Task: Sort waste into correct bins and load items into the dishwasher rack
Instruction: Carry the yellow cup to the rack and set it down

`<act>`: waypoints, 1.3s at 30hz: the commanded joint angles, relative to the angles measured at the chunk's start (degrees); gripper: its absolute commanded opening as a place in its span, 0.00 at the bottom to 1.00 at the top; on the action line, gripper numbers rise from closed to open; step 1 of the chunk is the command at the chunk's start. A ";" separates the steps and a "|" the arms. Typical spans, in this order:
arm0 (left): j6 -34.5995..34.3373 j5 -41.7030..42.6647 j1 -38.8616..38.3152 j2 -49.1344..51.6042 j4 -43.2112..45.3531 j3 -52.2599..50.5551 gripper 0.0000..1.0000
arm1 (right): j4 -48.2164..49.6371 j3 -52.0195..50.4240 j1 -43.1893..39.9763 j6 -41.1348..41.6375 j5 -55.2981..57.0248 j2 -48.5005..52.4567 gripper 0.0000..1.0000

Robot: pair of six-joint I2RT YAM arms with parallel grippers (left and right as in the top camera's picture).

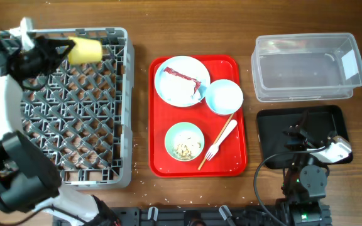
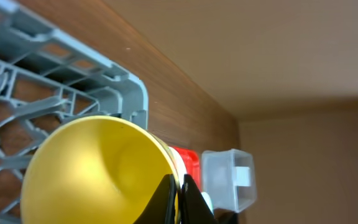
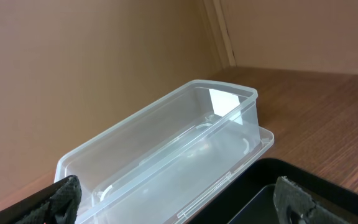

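Observation:
The yellow cup point(image 1: 87, 51) is hanging on its side by the rack's far edge. My left gripper should pull it back and tip it so its opening faces down among the rack's tines point(image 1: 56, 83).
My left gripper point(image 1: 68, 45) is shut on the rim of the small yellow cup point(image 1: 85, 50), which hangs on its side over the far edge of the grey dishwasher rack point(image 1: 128, 107). The left wrist view shows both fingers pinching the cup point(image 2: 98, 168) wall. On the red tray sit the pale blue plate point(image 1: 171, 85) with the napkin and red wrapper point(image 1: 184, 76), a pale blue bowl point(image 1: 224, 96), a pale green bowl point(image 1: 184, 140) with food scraps, the white fork point(image 1: 222, 139) and chopsticks point(image 1: 217, 143). My right gripper point(image 1: 299, 130) stands open above the black tray point(image 1: 272, 132), beside the clear tub point(image 1: 307, 66).
The red serving tray point(image 1: 168, 160) lies between the rack and the bins. In the right wrist view the clear tub point(image 3: 166, 149) sits just ahead of the black tray point(image 3: 303, 180). Small white crumbs point(image 1: 137, 183) dot the table near the rack's front corner.

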 commanded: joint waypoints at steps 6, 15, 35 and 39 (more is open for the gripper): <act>-4.83 11.06 9.40 10.43 -0.07 0.68 0.04 | 0.26 0.04 -0.20 -1.09 0.96 0.24 1.00; -4.81 11.04 13.42 10.62 -0.22 0.68 0.04 | 0.26 0.04 -0.17 -1.07 0.98 0.24 1.00; -4.59 5.29 10.19 10.80 -1.07 -1.62 0.04 | 0.26 0.04 -0.20 -1.07 0.96 0.24 1.00; -4.61 -1.20 10.21 10.80 -1.55 -2.43 0.04 | 0.26 0.04 -0.20 -1.09 0.98 0.24 1.00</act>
